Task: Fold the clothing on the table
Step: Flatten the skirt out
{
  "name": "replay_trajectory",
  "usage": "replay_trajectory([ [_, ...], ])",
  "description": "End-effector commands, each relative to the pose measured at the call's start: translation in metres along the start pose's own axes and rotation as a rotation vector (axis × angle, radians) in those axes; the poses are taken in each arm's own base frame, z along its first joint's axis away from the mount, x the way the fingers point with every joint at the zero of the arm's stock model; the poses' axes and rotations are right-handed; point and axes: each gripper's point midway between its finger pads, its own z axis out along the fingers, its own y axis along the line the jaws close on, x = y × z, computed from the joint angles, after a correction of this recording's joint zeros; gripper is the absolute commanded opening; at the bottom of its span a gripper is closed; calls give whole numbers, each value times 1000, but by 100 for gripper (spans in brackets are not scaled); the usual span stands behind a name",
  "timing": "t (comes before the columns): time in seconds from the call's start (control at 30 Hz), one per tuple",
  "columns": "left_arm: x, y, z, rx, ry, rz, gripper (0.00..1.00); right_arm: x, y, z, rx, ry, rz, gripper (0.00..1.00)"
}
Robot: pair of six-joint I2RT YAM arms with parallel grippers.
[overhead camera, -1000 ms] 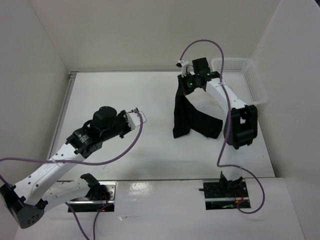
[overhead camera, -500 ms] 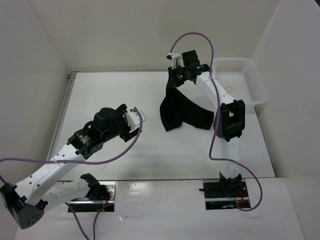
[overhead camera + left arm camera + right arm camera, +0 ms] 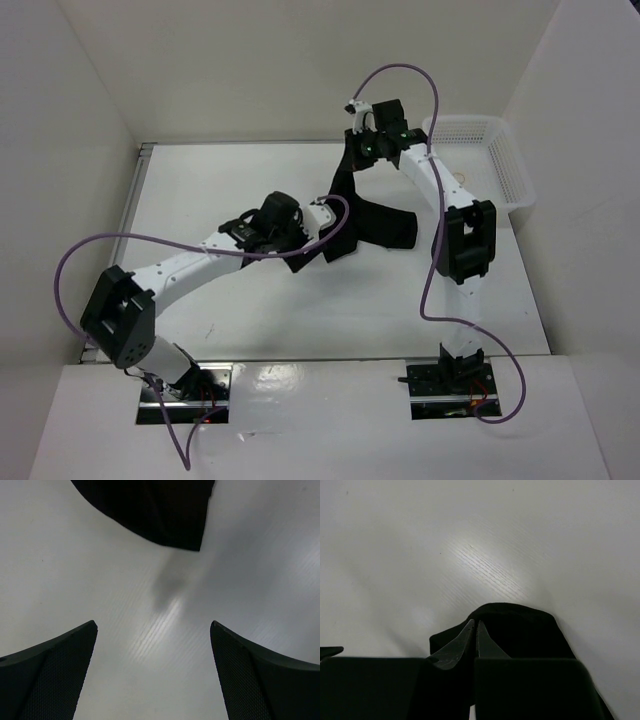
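I expect the black clothing (image 3: 383, 223) to spread out into a wide panel when I pull its corner, because it hangs in a narrow gathered piece (image 3: 343, 182) above loose folds.
The black clothing (image 3: 372, 222) hangs from my right gripper (image 3: 355, 158) at the back of the white table (image 3: 200, 190), and its lower part drapes onto the surface. The right wrist view shows that gripper (image 3: 475, 624) shut on a bunched fold of the clothing (image 3: 530, 630). My left gripper (image 3: 312, 250) stands open just short of the garment's lower left corner. In the left wrist view the gripper (image 3: 152, 624) has bare table between its wide-apart fingers (image 3: 55, 675), and the clothing's corner (image 3: 155, 510) lies a little ahead of them.
A white mesh basket (image 3: 512, 170) stands at the back right corner, close behind the right arm. White walls enclose the table on the left, back and right. Purple cables loop over both arms.
My left arm has swung right across the table to the clothing's lower corner, and its jaws have opened wide. The right gripper carried the clothing a little to the left.
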Motion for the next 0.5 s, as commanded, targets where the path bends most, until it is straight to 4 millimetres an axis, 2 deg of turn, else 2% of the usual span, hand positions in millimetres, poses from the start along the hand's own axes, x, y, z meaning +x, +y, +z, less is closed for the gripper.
replay_trajectory([
  [0.0,-54,6,12,0,-147,-122,99,-24,-8,-9,-4,-77,13,0],
  [0.07,-70,3,18,32,-166,-189,99,-24,-6,-9,-18,-76,13,0],
  [0.13,-67,-2,35,78,-135,-248,99,-28,-7,-15,-20,-88,13,0],
  [0.17,-77,6,36,85,-153,-306,99,-26,-5,-16,-29,-84,14,0],
  [0.2,-71,4,48,109,-122,-340,99,-23,-5,-14,-29,-81,16,0],
  [0.27,-73,5,54,148,-121,-405,99,-27,-7,-21,-31,-98,14,0],
  [0.3,-68,12,61,146,-104,-468,99,-22,-6,-19,-40,-86,20,0],
  [0.33,-65,17,65,139,-101,-500,99,-25,-7,-25,-44,-96,20,0],
  [0.47,-41,26,86,138,-41,-625,99,-24,-7,-32,-46,-103,22,0],
])
